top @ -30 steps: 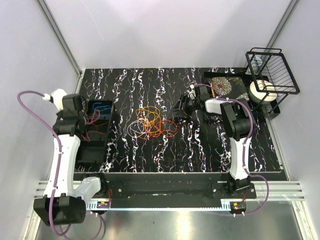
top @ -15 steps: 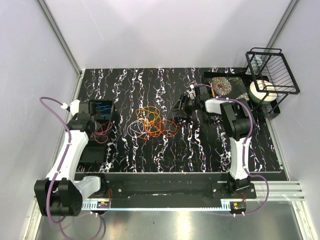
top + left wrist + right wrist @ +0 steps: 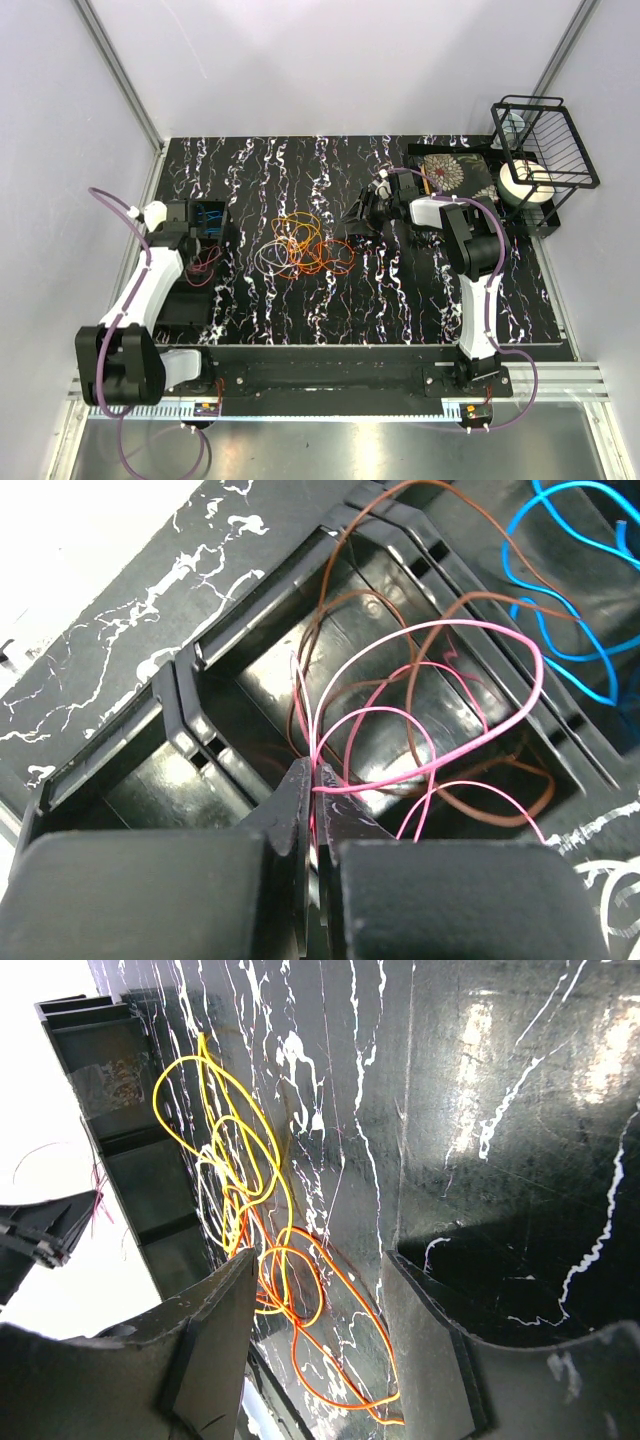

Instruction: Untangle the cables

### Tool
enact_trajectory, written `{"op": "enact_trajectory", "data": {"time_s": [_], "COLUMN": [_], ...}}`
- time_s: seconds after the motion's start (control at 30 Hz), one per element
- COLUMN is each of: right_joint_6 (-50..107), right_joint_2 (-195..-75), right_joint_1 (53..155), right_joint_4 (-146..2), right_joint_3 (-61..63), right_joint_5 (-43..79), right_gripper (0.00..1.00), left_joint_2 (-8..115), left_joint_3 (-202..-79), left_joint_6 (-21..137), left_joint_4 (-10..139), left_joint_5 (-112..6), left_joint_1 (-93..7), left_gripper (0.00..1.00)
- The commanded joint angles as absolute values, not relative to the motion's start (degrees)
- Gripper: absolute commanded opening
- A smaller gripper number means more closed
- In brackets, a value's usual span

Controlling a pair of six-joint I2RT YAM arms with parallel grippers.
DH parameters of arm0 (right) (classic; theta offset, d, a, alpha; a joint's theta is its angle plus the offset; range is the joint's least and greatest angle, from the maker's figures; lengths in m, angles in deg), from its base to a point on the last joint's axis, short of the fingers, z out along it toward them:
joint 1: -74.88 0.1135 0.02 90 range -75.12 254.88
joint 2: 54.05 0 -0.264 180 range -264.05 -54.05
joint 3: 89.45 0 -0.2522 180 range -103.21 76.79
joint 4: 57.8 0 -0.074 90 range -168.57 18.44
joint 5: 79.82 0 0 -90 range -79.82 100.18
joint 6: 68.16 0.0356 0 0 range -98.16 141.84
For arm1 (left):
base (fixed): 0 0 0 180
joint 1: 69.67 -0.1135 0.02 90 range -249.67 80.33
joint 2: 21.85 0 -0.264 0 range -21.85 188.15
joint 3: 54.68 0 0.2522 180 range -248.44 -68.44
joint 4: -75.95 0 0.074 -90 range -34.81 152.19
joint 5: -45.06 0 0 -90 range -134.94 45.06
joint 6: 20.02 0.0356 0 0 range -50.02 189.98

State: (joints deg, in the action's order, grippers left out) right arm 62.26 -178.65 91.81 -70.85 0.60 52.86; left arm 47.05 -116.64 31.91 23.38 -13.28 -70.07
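Observation:
My left gripper is moving with the pink-red cable's loops [image 3: 432, 752] hanging clear of the tangle, over the brown cable's compartment [image 3: 380, 670]. It should keep going over the compartment's middle until it lets go there.
A loose tangle of orange, yellow and pale cables [image 3: 300, 250] lies mid-table. My left gripper [image 3: 315, 785] is shut on a thin pink-red cable [image 3: 470, 670], whose loops hang over a compartment of the black tray [image 3: 180, 695]. In the top view that left gripper [image 3: 195, 243] sits over the tray [image 3: 185, 305] at the left. Brown cable [image 3: 340, 600] and blue cable [image 3: 570, 600] lie in the tray's compartments. My right gripper [image 3: 320, 1290] stands open just right of the tangle, with orange cable [image 3: 350, 1290] and yellow cable [image 3: 230, 1150] showing beyond its fingers. From above, the right gripper [image 3: 362, 215] holds nothing.
A black wire rack [image 3: 545, 150] stands at the back right, with a white round object [image 3: 525, 180] under it. A flower-patterned mat [image 3: 450, 170] lies beside the rack. Grey walls close in on both sides of the marbled black table [image 3: 400, 290].
The left arm has lowered and stretched out, bringing its wrist over the tray's far part with the pink-red cable still gripped. The right arm and the tangle have not moved.

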Motion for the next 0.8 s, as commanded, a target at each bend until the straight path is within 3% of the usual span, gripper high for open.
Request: {"op": "enact_trajectory", "data": {"time_s": [0.0,0.2,0.77], "right_joint_6": [61.04,61.04,61.03], "right_joint_2": [-180.88,-180.88,-181.40], "right_joint_1": [92.72,92.63,92.72], "right_joint_4": [-72.88,-72.97,-73.32], "right_joint_3": [0.32,0.32,-0.12], "right_joint_5": [50.17,50.09,49.91], "right_gripper": [0.60,0.60,0.60], "left_joint_2": [50.21,52.59,55.67], "left_joint_3": [-119.32,-121.43,-121.35], "left_joint_6": [31.21,31.04,32.53], "left_joint_4": [29.22,31.59,35.29], "left_joint_5": [-10.05,-10.75,-15.32], "left_joint_1": [-70.81,-70.90,-70.90], "left_gripper": [0.00,0.00,0.20]}}
